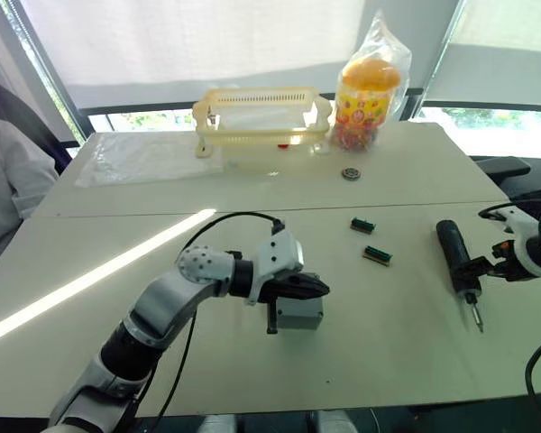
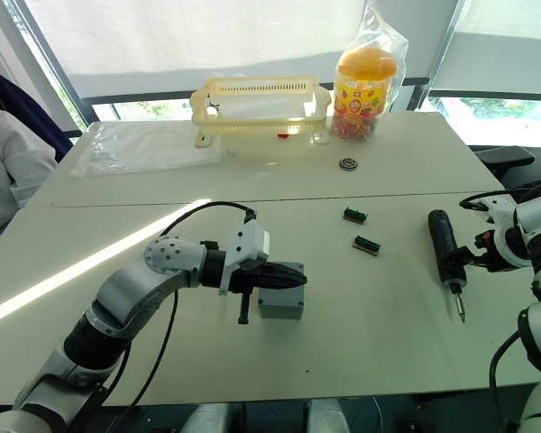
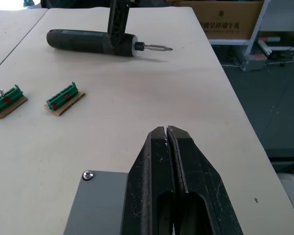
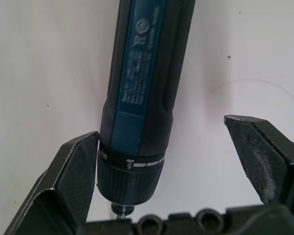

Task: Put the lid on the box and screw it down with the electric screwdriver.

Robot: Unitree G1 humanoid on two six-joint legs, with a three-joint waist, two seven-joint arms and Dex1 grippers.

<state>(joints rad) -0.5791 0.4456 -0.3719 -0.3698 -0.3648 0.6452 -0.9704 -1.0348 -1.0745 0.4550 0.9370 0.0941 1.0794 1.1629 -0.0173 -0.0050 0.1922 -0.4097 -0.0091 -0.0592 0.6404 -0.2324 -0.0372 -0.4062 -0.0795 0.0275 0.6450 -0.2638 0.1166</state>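
My right gripper will have the electric screwdriver's long handle (image 1: pixel 452 244) standing high above its fingers when I carry the screwdriver to the lid, because the fingers are on both sides of the bit end (image 1: pixel 470 290).
The grey box (image 1: pixel 299 312) stands on the table near the front middle. The lid (image 3: pixel 100 205) lies flat on top of it, with a screw head (image 3: pixel 88 174) showing in one corner. My left gripper (image 1: pixel 323 289) hovers just over the lid, shut with nothing between its fingers. Off to the right the black electric screwdriver (image 1: pixel 453 253) lies on the table, its bit pointing toward the front edge. My right gripper (image 4: pixel 161 129) is open and straddles the screwdriver's bit end. One finger (image 4: pixel 81 166) touches the barrel; the other stands apart from it.
Two small green connector pieces (image 1: pixel 362 225) (image 1: pixel 377 255) lie between the box and the screwdriver. At the back stand a yellow basket (image 1: pixel 261 115), a bagged candy jar (image 1: pixel 368 90), a small round part (image 1: pixel 351 173) and a plastic sheet (image 1: pixel 144 158). A person (image 1: pixel 9 189) sits at the left.
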